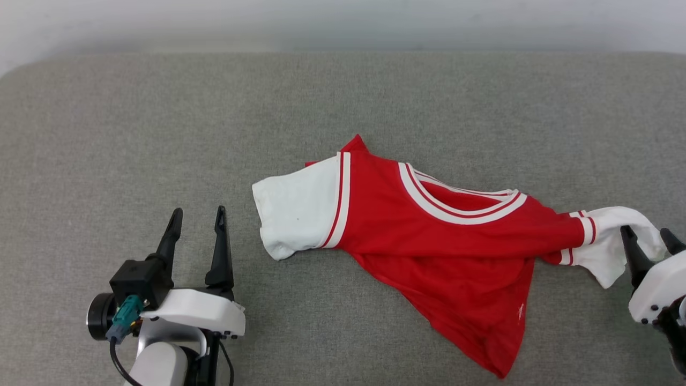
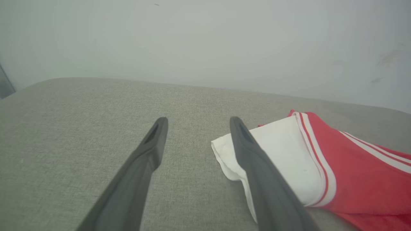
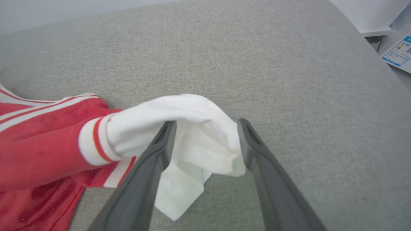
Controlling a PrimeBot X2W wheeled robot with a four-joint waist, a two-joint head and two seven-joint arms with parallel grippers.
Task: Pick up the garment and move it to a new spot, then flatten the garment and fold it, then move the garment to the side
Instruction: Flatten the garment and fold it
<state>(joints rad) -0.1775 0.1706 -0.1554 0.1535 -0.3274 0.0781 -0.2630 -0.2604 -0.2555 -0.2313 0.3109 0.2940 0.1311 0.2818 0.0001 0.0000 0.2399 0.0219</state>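
I expect the T-shirt's body (image 1: pixel 450 283) to spread flat when I pull it by both sleeves, since a loose red point (image 1: pixel 496 350) trails from under the fold below the neckband.
The garment (image 1: pixel 439 241) is a red T-shirt with white sleeve ends, lying crumpled across the middle and right of the grey surface. My right gripper (image 1: pixel 652 236) stands open at the lower right, its fingers spread around the bunched white right sleeve end (image 3: pixel 199 138), which sits between them without being pinched. My left gripper (image 1: pixel 197 217) is open at the lower left, just left of the other white sleeve (image 2: pixel 282 157), apart from it. The white neckband (image 1: pixel 461 206) faces up.
The grey fabric surface (image 1: pixel 161 123) ends at a pale wall (image 1: pixel 343 21) at the back. In the right wrist view the surface's edge drops off at the upper right, where a white shelf and a printed sheet (image 3: pixel 398 53) show.
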